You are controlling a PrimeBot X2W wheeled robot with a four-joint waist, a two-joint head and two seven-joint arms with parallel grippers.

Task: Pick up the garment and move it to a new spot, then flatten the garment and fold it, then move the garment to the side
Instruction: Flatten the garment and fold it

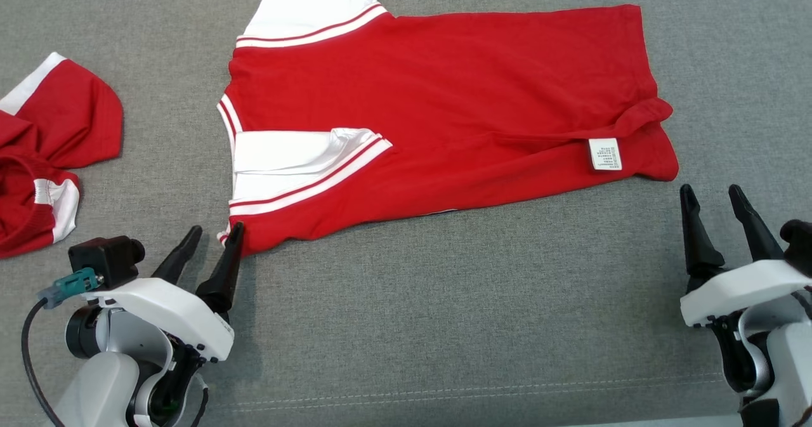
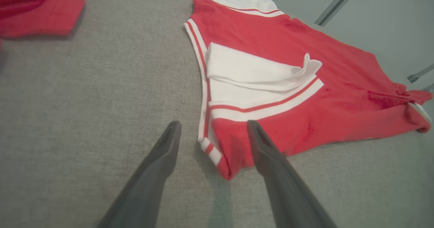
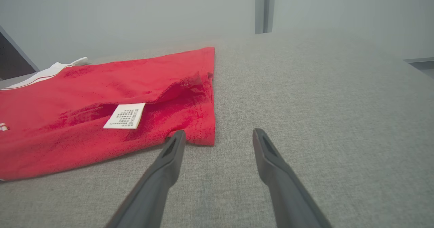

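I expect the far white sleeve (image 1: pixel 316 2), which is spread outward, to come down over the near folded sleeve (image 1: pixel 293 157) when I fold the garment's far side in.
The garment (image 1: pixel 444 91) is a red shirt with white striped sleeves, lying folded lengthwise and mostly flat on the grey surface. One white sleeve (image 1: pixel 285 154) lies folded over its front, and a white care label (image 1: pixel 604 154) shows near its right hem. My left gripper (image 1: pixel 216 227) is open and empty, its fingertips straddling the garment's near left corner (image 2: pixel 223 160). At the right, my right gripper (image 1: pixel 710 189) is open and empty just below the garment's right hem corner (image 3: pixel 203 133). In the wrist views the left gripper (image 2: pixel 213 123) and right gripper (image 3: pixel 218 131) hold nothing.
A second red and white garment (image 1: pixel 51 141) lies crumpled at the left edge, also seen as a red heap (image 2: pixel 37 7) in the left wrist view. The grey fabric surface (image 1: pixel 476 300) stretches bare in front of the shirt. A pale wall (image 3: pixel 135 14) rises beyond the surface.
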